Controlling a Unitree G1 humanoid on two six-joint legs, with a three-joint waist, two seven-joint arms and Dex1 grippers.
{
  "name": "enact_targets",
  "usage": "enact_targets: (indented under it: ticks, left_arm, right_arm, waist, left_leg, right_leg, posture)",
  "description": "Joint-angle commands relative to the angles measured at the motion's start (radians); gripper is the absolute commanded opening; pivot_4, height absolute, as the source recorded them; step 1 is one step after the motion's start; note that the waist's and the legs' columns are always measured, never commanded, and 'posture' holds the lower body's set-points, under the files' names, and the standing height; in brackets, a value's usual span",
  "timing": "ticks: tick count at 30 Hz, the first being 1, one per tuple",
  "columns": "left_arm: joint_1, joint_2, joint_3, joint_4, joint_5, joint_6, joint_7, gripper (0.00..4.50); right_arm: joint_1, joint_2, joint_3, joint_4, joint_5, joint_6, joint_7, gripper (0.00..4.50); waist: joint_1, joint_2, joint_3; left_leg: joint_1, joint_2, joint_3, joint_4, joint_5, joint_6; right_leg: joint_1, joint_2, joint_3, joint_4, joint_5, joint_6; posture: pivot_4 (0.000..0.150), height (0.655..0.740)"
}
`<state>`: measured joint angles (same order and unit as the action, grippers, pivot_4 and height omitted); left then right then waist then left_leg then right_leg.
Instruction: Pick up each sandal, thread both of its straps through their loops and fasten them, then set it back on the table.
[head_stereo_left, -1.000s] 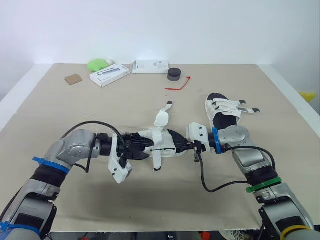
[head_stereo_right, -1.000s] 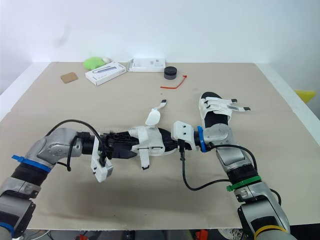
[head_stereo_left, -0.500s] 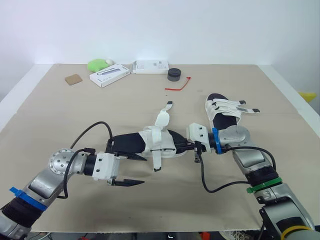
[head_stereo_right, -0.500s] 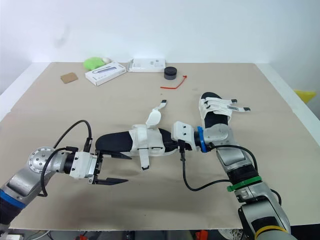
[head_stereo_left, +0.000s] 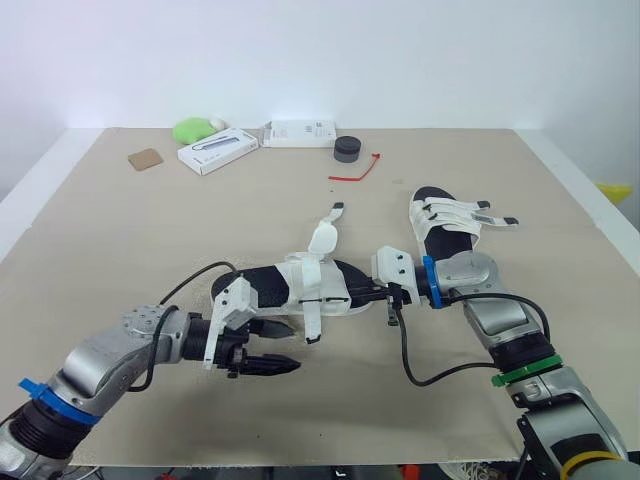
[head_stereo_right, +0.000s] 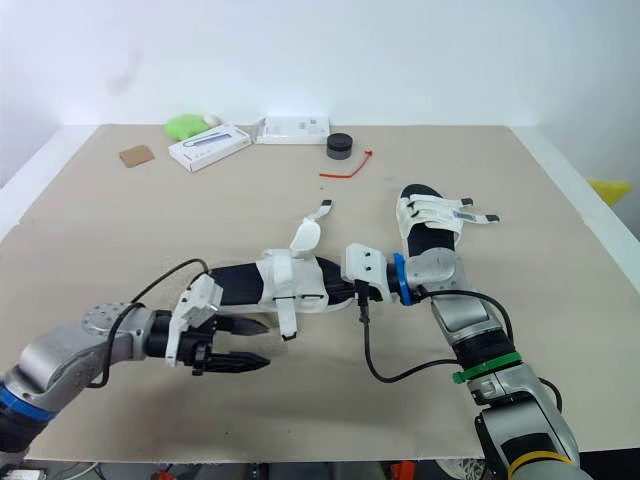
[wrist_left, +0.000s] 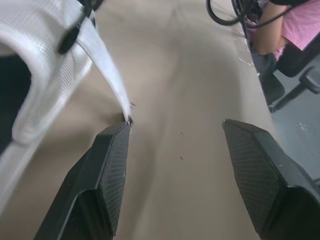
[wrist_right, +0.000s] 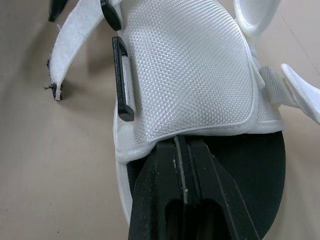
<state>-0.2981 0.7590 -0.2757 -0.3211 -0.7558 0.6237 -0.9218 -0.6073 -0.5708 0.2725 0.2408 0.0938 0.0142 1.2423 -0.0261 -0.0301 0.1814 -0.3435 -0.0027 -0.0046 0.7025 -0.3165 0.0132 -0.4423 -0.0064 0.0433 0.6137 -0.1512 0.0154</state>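
The white strap is still standing loose over the sandal's upper above its loop (head_stereo_left: 311, 277), so more of its short end (head_stereo_left: 313, 325) will slip through when I pull the strap's tip.
One black-soled sandal with white straps (head_stereo_left: 300, 285) lies in the middle of the table, and its front strap (wrist_left: 107, 75) hangs loose toward the near edge. My right gripper (head_stereo_left: 362, 293) is shut over this sandal's end, its fingers (wrist_right: 182, 200) lying over the sole with their tips at the edge of the white upper (wrist_right: 185, 70), beside a black loop (wrist_right: 122, 80). My left gripper (head_stereo_left: 268, 349) stands open just in front of the sandal, one fingertip (wrist_left: 112, 150) close to the loose strap's tip, with nothing between the fingers. A second sandal (head_stereo_left: 445, 222) lies at the right with its straps across it.
Along the far edge lie a white box (head_stereo_left: 218, 150), a green object (head_stereo_left: 195, 128), another white box (head_stereo_left: 300, 132), a black round tin (head_stereo_left: 347, 148), a red tie (head_stereo_left: 355, 172) and a brown card (head_stereo_left: 147, 158). A person in pink (wrist_left: 295, 30) sits beyond the table's edge.
My left gripper let go of the sandal's heel, opened and drew back, then moved in again near the hanging strap. The right gripper has kept its hold.
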Motion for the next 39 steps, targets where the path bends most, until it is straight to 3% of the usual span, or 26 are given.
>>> enact_targets:
  ticks: [1, 15, 18, 23, 39]
  left_arm:
    - [-0.022, -0.029, 0.024, -0.011, 0.012, 0.041, 0.030, 3.03]
    - [-0.057, -0.138, 0.007, 0.032, 0.102, 0.073, 0.003, 3.03]
    - [-0.067, -0.152, 0.007, 0.052, 0.117, 0.075, -0.007, 2.37]
    - [-0.070, -0.164, 0.015, 0.068, 0.122, 0.094, -0.031, 0.06]
    - [0.131, -0.035, 0.018, -0.082, 0.138, 0.032, -0.197, 0.02]
  right_arm:
    - [0.005, -0.008, 0.005, -0.001, -0.011, 0.003, 0.006, 0.00]
    - [-0.001, -0.013, -0.001, 0.004, -0.013, 0.005, 0.001, 0.00]
    - [0.000, -0.015, -0.001, 0.003, -0.013, 0.006, 0.002, 0.00]
    - [-0.002, -0.018, -0.002, 0.002, -0.013, 0.007, 0.004, 0.00]
    - [-0.004, -0.017, 0.001, 0.005, -0.013, 0.009, 0.005, 0.00]
  waist:
    - [0.000, 0.000, 0.000]
    - [0.001, 0.000, 0.000]
    - [0.001, 0.000, 0.000]
    - [0.001, 0.000, 0.000]
    - [0.000, 0.000, 0.000]
  left_leg:
    - [0.000, 0.000, 0.000, 0.000, 0.000, 0.000]
    - [0.000, -0.001, 0.001, 0.000, 0.000, 0.000]
    - [0.000, -0.001, 0.001, 0.000, 0.000, 0.000]
    - [0.000, -0.001, 0.001, 0.000, 0.000, 0.000]
    - [0.001, -0.001, 0.001, -0.001, 0.000, -0.001]
  right_leg:
    - [0.000, 0.000, 0.000, 0.000, 0.000, 0.000]
    - [0.000, 0.000, 0.001, 0.000, 0.000, 0.000]
    - [0.000, 0.000, 0.001, 0.000, 0.000, 0.000]
    - [0.000, 0.000, 0.002, 0.000, 0.000, 0.000]
    - [0.000, 0.000, 0.002, 0.000, -0.001, -0.001]
  posture:
    - [0.150, 0.7400]
    - [0.150, 0.7400]
    - [0.150, 0.7400]
    - [0.150, 0.7400]
    - [0.150, 0.7400]
